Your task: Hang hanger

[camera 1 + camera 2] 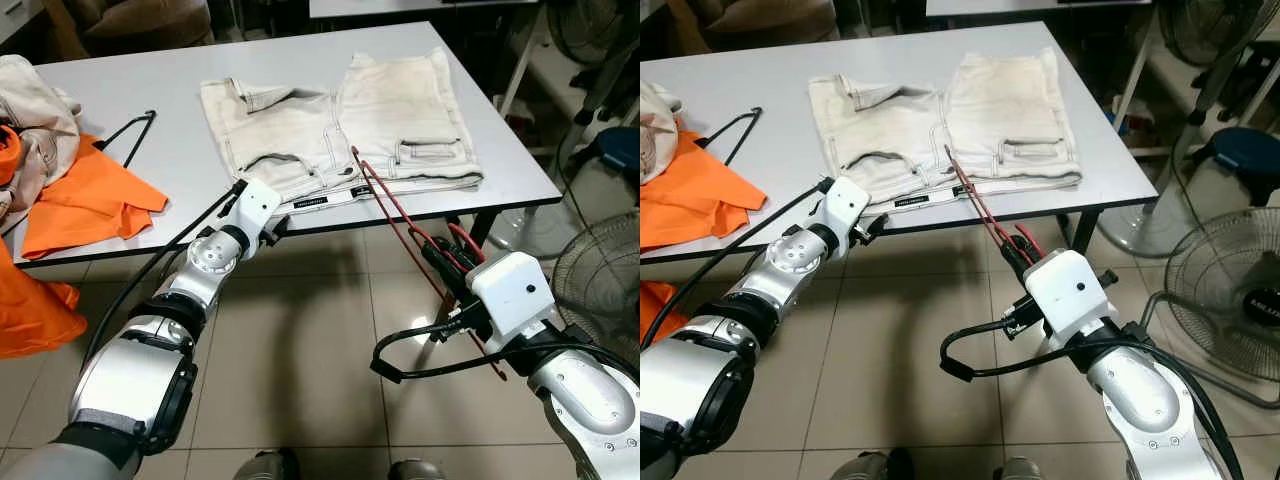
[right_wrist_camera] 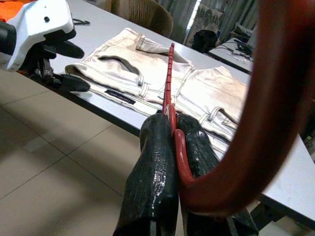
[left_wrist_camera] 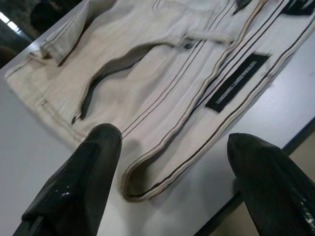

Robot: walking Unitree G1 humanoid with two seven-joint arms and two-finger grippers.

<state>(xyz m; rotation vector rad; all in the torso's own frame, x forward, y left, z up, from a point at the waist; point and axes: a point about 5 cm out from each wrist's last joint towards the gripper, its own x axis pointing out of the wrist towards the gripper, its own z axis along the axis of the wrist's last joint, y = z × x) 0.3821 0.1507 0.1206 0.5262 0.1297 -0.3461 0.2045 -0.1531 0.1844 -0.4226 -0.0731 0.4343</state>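
Note:
I expect the cream shorts (image 1: 340, 125) to hang down from their corner with the waist still open when I lift them, because the waistband's layers (image 3: 156, 164) are spread apart.
A red hanger (image 1: 385, 205) slants up from my right gripper (image 1: 437, 258), its far end hovering above the folded cream shorts (image 1: 330, 120) on the grey table (image 1: 150, 90). In the right wrist view the two black fingers (image 2: 157, 147) are shut on the red hanger (image 2: 169, 83), and its hook curves close past the lens. My left gripper (image 3: 172, 142) is open at the table's front edge, its fingers to either side of the shorts' waistband corner (image 3: 142, 182) without touching it.
A black hanger (image 1: 130, 135) lies on the table's left part beside an orange cloth (image 1: 85, 200) and a pale garment pile (image 1: 35, 115). A floor fan (image 1: 600, 280) stands to the right of the table. Tiled floor lies below both arms.

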